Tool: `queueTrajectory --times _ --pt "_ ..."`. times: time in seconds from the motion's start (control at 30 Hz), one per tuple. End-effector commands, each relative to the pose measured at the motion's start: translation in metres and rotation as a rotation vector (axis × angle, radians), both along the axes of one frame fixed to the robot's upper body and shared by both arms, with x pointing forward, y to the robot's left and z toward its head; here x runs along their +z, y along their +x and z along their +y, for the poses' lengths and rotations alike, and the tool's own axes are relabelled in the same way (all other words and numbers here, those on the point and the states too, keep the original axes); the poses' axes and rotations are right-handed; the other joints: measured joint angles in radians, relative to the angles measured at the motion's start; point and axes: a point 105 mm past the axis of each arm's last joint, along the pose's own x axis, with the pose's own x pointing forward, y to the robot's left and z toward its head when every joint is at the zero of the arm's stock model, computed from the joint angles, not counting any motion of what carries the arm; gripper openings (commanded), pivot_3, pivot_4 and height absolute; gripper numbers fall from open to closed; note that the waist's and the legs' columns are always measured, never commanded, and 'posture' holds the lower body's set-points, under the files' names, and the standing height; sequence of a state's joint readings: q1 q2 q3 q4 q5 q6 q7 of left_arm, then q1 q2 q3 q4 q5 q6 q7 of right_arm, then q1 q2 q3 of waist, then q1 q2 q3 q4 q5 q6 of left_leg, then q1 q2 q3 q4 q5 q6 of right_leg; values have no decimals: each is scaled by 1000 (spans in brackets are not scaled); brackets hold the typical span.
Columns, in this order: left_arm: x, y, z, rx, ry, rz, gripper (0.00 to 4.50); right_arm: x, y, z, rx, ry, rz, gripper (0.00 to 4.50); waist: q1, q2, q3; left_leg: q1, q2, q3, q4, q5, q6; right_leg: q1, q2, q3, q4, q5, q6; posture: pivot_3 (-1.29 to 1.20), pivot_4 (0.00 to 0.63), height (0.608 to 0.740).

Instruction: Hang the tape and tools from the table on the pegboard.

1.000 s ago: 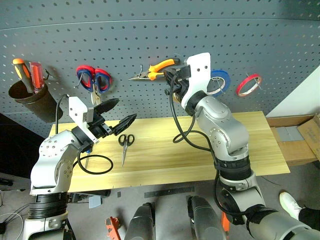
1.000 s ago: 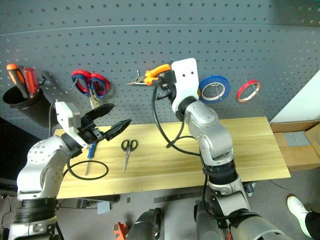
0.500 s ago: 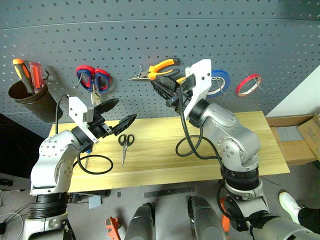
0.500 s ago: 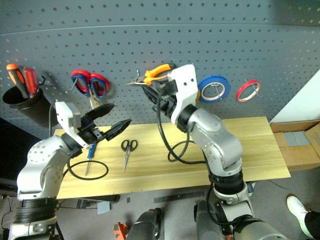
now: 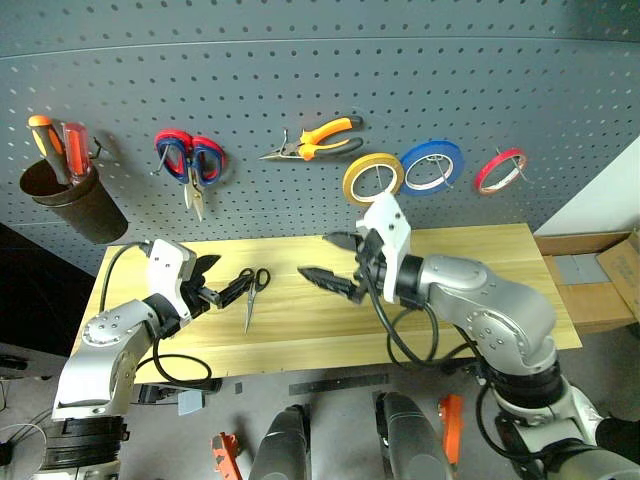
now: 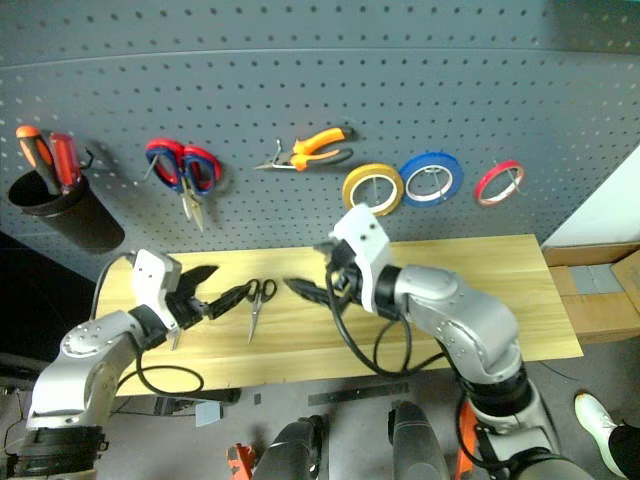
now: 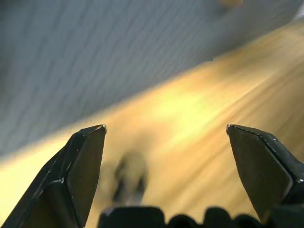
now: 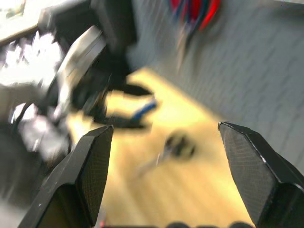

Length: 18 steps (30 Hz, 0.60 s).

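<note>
My gripper will lower the blue screwdriver, which will sink to its handle because the dark cup shows open room beside the orange and red screwdrivers.
The yellow tape hangs on the pegboard, left of a blue roll. The orange-and-black pliers hang up there too. Small black scissors lie on the table, blurred in the left wrist view as scissors. The blue screwdriver lies by my left arm. My left gripper is open and low over the table, just left of the scissors' handles. My right gripper is open and empty above the table's middle, pointing left toward the scissors.
On the pegboard hang red-and-blue scissors, a blue roll and a red roll. A dark cup at far left holds orange and red screwdrivers. Cardboard boxes sit past the table's right end.
My right gripper opened, left the yellow tape hanging on the pegboard, and drew back and down over the table. My left gripper sank toward the table beside the black scissors.
</note>
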<state>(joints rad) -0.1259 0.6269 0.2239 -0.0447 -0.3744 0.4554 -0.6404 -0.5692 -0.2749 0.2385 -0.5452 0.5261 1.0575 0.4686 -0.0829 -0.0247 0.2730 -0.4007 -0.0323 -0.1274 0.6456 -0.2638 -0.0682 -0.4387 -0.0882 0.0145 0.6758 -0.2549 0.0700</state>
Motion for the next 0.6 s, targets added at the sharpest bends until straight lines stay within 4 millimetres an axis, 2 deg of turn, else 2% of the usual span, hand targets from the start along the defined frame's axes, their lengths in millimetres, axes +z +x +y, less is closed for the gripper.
queueTrajectory --times 0.03,0.2,0.27,0.37,0.47,0.6 --pt "-12 3 28 183 81 78 4442 -4 -12 6 59 -68 -68 3640 0 0 0 0 0 0 0 0 0 0 0 0 1 0 0 -46 273 740" --pt "-43 2 44 340 218 249 4442 -12 -12 8 63 -114 -95 3640 0 0 0 1 0 1 1 0 0 0 0 0 2 0 0 -45 277 740" --pt "-57 1 45 368 278 325 4442 -13 -13 11 70 -113 -99 3640 0 0 0 1 0 0 1 0 0 0 0 0 2 0 0 -46 276 740" --pt "-70 5 38 367 284 387 4442 -15 -15 15 83 -115 -104 3640 0 0 0 0 0 0 1 0 0 0 0 0 2 0 0 -47 276 740" --pt "-73 14 31 381 256 395 4442 -16 -15 17 90 -134 -132 3640 1 -1 0 0 0 0 1 0 0 0 0 0 2 0 0 -52 276 740" --pt "-75 24 12 340 241 398 4442 -20 -10 14 70 -166 -159 3640 2 -2 0 0 0 0 1 0 0 0 0 -1 2 0 0 -58 277 740"
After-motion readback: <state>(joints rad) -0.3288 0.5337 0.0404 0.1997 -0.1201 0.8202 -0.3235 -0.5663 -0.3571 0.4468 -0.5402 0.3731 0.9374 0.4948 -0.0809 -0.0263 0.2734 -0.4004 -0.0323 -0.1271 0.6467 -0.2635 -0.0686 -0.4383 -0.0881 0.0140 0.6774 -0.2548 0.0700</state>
